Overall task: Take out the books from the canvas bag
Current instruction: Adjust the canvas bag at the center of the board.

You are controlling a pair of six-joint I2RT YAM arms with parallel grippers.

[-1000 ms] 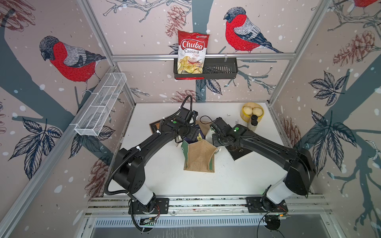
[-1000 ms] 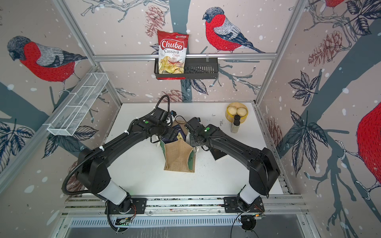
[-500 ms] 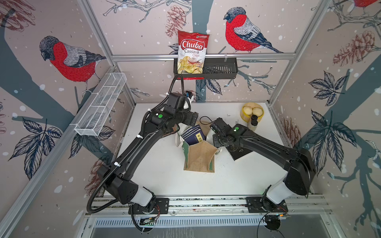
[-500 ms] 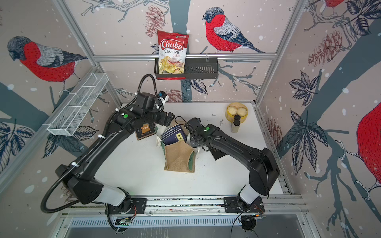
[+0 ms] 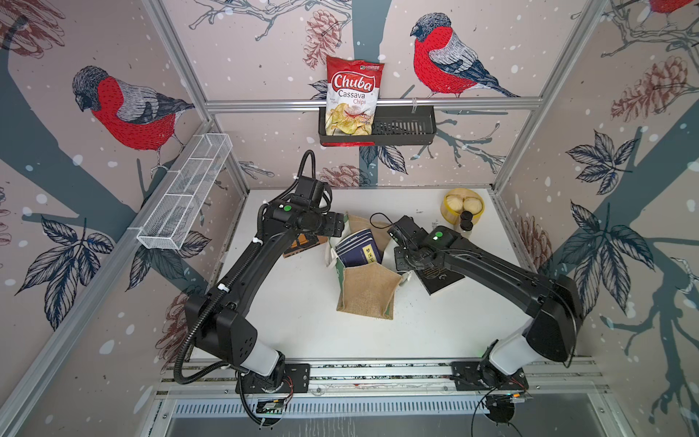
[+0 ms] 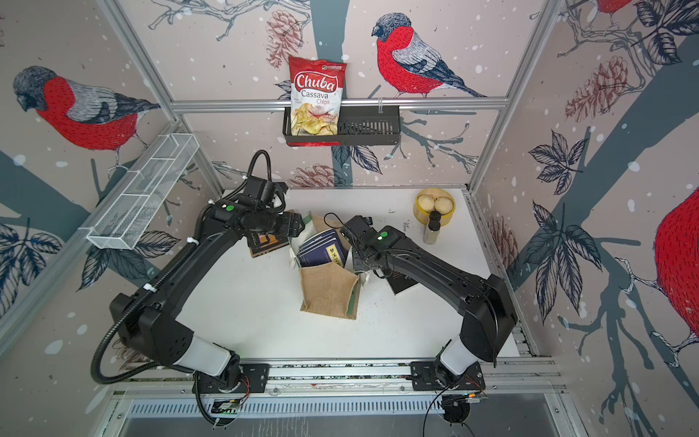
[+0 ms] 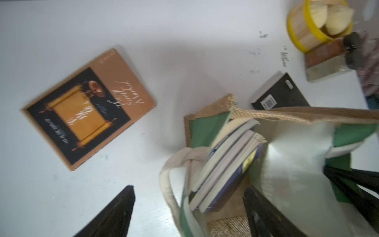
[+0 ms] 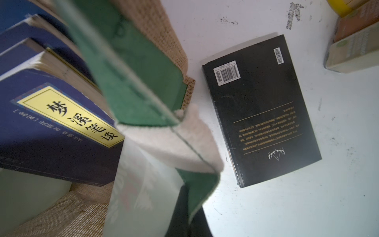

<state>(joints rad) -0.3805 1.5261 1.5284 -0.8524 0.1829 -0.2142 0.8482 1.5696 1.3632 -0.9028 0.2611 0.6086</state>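
The navy books are leaning on the bag's side at the left gripper (image 5: 337, 263), so the robot's left gripper should hold that side of the bag while its right gripper takes a book (image 5: 356, 248).
The canvas bag (image 5: 366, 289) (image 6: 328, 289) stands mid-table, mouth open toward the back. Several navy books (image 5: 357, 248) (image 7: 225, 164) stand inside it; the front one carries a yellow label (image 8: 67, 117). A brown book (image 7: 88, 108) (image 5: 302, 244) lies flat to the bag's left. A black book with a barcode (image 8: 260, 110) (image 5: 442, 278) lies to its right. My left gripper (image 7: 188, 215) (image 5: 336, 225) is open, one finger over the table, the other over the bag. My right gripper (image 8: 184, 205) (image 5: 401, 261) is shut on the bag's right wall.
A yellow steamer basket with buns (image 5: 462, 206) and a small bottle (image 5: 466, 223) stand at the back right. A red chips bag (image 5: 353, 100) sits in a black wall basket (image 5: 404, 126). A white wire basket (image 5: 185, 193) hangs on the left wall.
The left arm rose and swung back from the bag, and its gripper is now above the bag's left rim. The right arm has kept its hold on the bag.
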